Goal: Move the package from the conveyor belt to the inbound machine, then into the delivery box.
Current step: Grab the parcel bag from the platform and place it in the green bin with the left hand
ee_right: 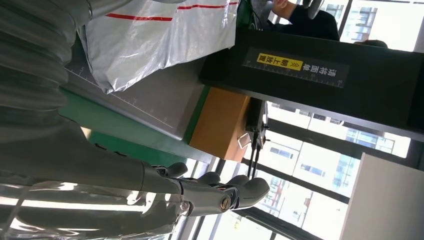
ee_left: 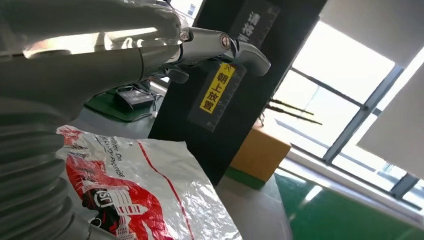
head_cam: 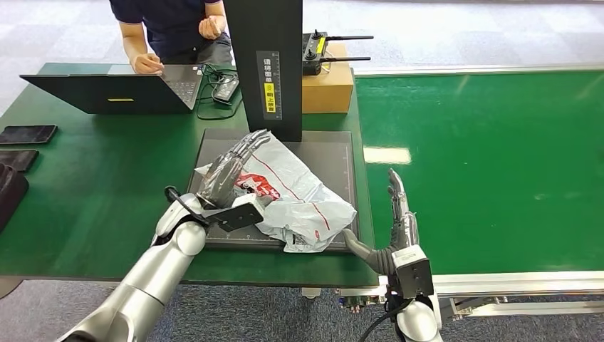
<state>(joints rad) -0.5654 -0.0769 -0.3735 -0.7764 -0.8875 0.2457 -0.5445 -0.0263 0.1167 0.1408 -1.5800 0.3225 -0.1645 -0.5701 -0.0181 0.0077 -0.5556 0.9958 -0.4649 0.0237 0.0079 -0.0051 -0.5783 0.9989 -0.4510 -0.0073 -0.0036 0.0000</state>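
I see loose, crinkled plastic around the red print (head_cam: 258, 186). The package (head_cam: 299, 196) will gather into folds there as I lift it, and its far end will bulge out.
The package (head_cam: 299, 196), a crinkled white plastic bag with red print, lies on the dark platform (head_cam: 335, 160) of the inbound machine, below its black column (head_cam: 273, 64). My left hand (head_cam: 231, 167) is open with fingers stretched flat over the bag's left part; whether it touches the bag I cannot tell. The bag (ee_left: 145, 195) shows under those fingers (ee_left: 210, 45) in the left wrist view. My right hand (head_cam: 395, 221) is open, fingers straight, over the belt edge just right of the platform. Its thumb points toward the bag (ee_right: 150, 35).
The green conveyor belt (head_cam: 491, 164) runs along the right. A cardboard box (head_cam: 327, 85) with a radio controller on it stands behind the machine. A person works at a laptop (head_cam: 121, 89) at the back left. Dark phones (head_cam: 25, 135) lie at the left table edge.
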